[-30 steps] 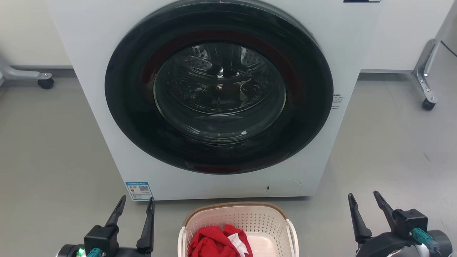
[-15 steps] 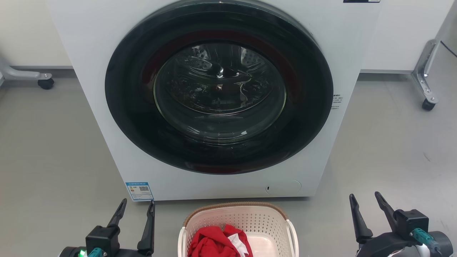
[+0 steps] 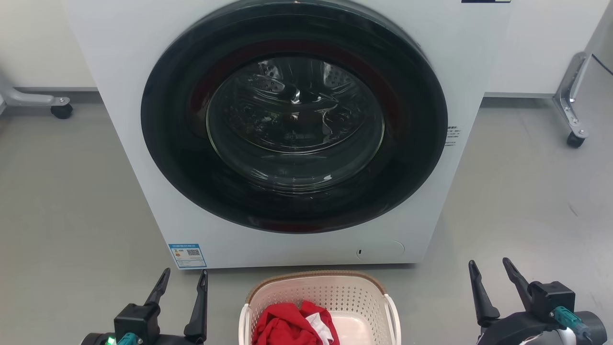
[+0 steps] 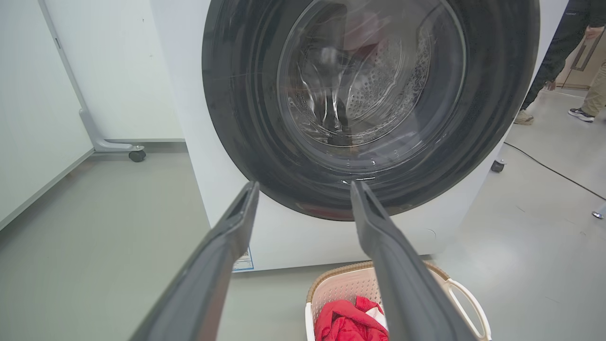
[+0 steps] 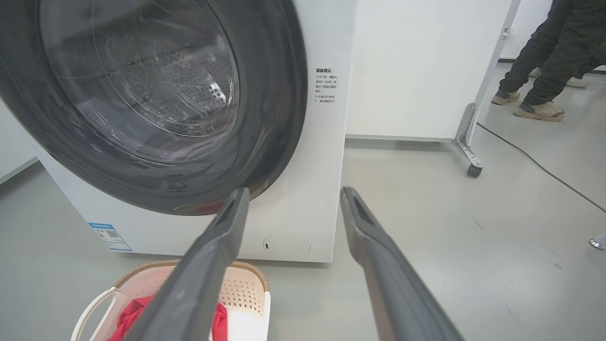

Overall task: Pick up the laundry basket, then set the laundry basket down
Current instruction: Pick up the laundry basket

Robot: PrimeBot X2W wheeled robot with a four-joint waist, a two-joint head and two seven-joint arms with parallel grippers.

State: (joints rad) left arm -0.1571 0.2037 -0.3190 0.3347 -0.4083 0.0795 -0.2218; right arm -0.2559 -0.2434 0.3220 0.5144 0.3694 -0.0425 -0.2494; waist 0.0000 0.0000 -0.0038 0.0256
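The white handle point(image 3: 394, 319) goes straight on from the brown rim point(image 3: 379, 285), so the white handle will stay firmly in line with the brown rim when I lift.
The laundry basket point(image 3: 335, 292) is cream-white and perforated with a brown rim and white loop handles. It stands on the grey floor just in front of the washing machine, at the bottom centre of the head view, holding red and white cloth point(image 3: 292, 326). My left gripper point(image 3: 186, 276) is open, to the basket's left and apart from it. Off to the basket's right, the right gripper point(image 3: 491, 267) also hangs open and empty. The basket point(image 4: 341, 289) lies low between the fingers in the left wrist view and shows as the basket point(image 5: 246, 289) at the lower left of the right wrist view.
A white washing machine point(image 3: 287, 124) with a shut dark round door rises right behind the basket. Wheeled frame legs point(image 3: 572, 120) stand at the right and a castor point(image 3: 61, 111) at the far left. A person's legs point(image 5: 539, 66) and a floor cable point(image 5: 530, 161) are off to the right.
Both grippers have dropped slightly lower in the head view. The basket has not moved.
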